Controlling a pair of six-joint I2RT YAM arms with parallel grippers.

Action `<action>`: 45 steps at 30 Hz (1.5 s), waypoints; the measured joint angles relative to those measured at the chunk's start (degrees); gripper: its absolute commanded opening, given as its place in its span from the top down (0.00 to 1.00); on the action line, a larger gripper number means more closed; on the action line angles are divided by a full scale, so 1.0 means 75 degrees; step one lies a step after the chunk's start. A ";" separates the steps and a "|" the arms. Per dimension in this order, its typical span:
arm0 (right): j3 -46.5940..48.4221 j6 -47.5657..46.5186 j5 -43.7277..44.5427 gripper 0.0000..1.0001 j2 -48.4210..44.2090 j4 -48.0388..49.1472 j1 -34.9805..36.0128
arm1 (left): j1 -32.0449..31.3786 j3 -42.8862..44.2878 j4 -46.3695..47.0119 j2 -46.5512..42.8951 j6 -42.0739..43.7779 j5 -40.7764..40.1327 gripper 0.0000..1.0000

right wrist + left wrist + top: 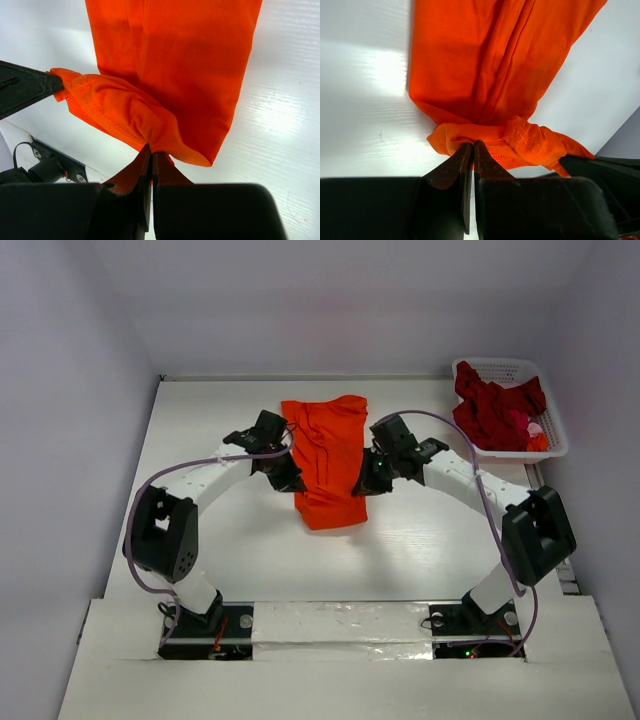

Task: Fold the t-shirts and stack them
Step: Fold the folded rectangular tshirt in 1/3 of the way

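The orange t-shirt's near hem is still short of its cloth's middle, so my left gripper keeps moving the hem toward the cloth's far end until the hem gets to the cloth's middle.
A bright orange t-shirt lies lengthwise in the middle of the white table, narrowed into a long strip. My left gripper pinches its left near edge and my right gripper pinches the right near edge. In the left wrist view the left gripper is shut on a bunched fold of the orange t-shirt. The right gripper is likewise shut on gathered cloth of the orange t-shirt. Dark red t-shirts are heaped in the basket at the back right.
The white lattice basket stands at the table's back right corner, with a bit of pink and orange among the red cloth. White walls close in the table on three sides. Purple cables loop along both arms.
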 measured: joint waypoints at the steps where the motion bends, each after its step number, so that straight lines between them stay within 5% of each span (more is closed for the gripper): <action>1: 0.0064 -0.0020 -0.0032 1.00 0.0064 -0.0003 -0.0017 | 0.0038 0.0052 -0.0015 0.0032 0.0023 0.0009 1.00; 45: 0.1673 -0.0624 -0.0460 1.00 0.2055 -0.0201 -0.0647 | 0.0358 0.2521 -0.0612 0.2372 0.0796 0.0017 1.00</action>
